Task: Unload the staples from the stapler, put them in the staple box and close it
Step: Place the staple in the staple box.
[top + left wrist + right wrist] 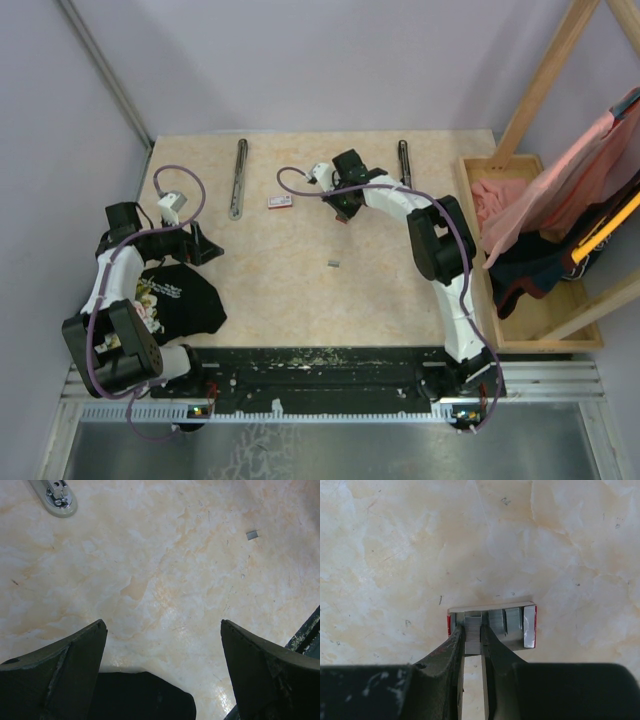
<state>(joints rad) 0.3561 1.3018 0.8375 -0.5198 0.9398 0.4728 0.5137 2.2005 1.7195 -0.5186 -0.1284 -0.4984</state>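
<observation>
Next, I open my right gripper, nudge the strip with the open fingers and straighten it inside the small box, because the grey strip's near end overlaps the box's edge.
My right gripper is shut on a grey strip of staples. The strip's far end lies over the left part of the small red-and-white box, which holds more strips. I cannot tell whether the held strip touches the box. From above, the right gripper is over the box. Another loose staple strip lies mid-table and also shows in the left wrist view. The long grey stapler lies at the back left; its end shows too. My left gripper is open and empty.
A second dark bar-shaped part lies at the back right. A black cloth lies under the left arm and shows below the left fingers. A wooden tray with clothes stands along the right edge.
</observation>
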